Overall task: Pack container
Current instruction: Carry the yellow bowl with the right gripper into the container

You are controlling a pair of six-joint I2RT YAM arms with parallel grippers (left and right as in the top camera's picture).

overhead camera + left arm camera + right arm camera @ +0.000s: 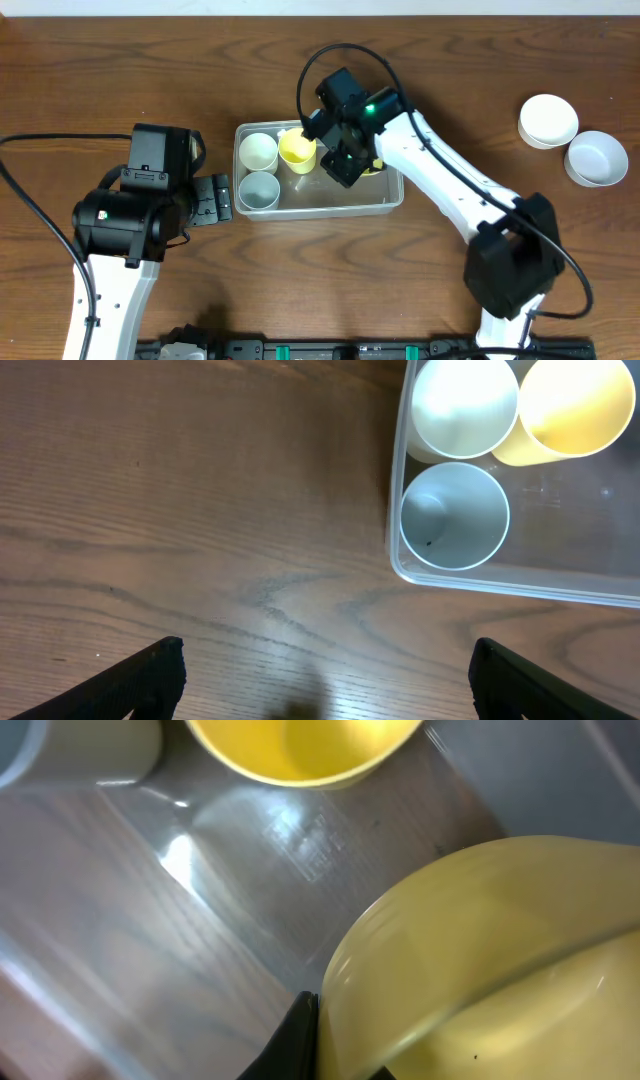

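I should let go of the bowl's rim and press the bowl's inside (pixel 540 1020) with closed fingers, because the yellow bowl (pixel 470 930) slants from its rim in my right gripper inside the clear container.
The clear container (pixel 385 202) sits mid-table and holds a cream cup (pixel 258 151), a pale blue cup (pixel 259 189) and a yellow cup (pixel 297 150). My right gripper (pixel 350 160) is inside the container's right half, shut on the rim of a yellow bowl (pixel 500 960); the bowl peeks out by the arm in the overhead view (pixel 371 168). My left gripper (pixel 217 198) is open and empty just left of the container, above bare wood. The left wrist view shows the container's corner (pixel 400 565) with the three cups.
Two white bowls (pixel 548 120) (pixel 597 158) stand at the far right of the table. The right arm's black cable loops above the container. The table is brown wood.
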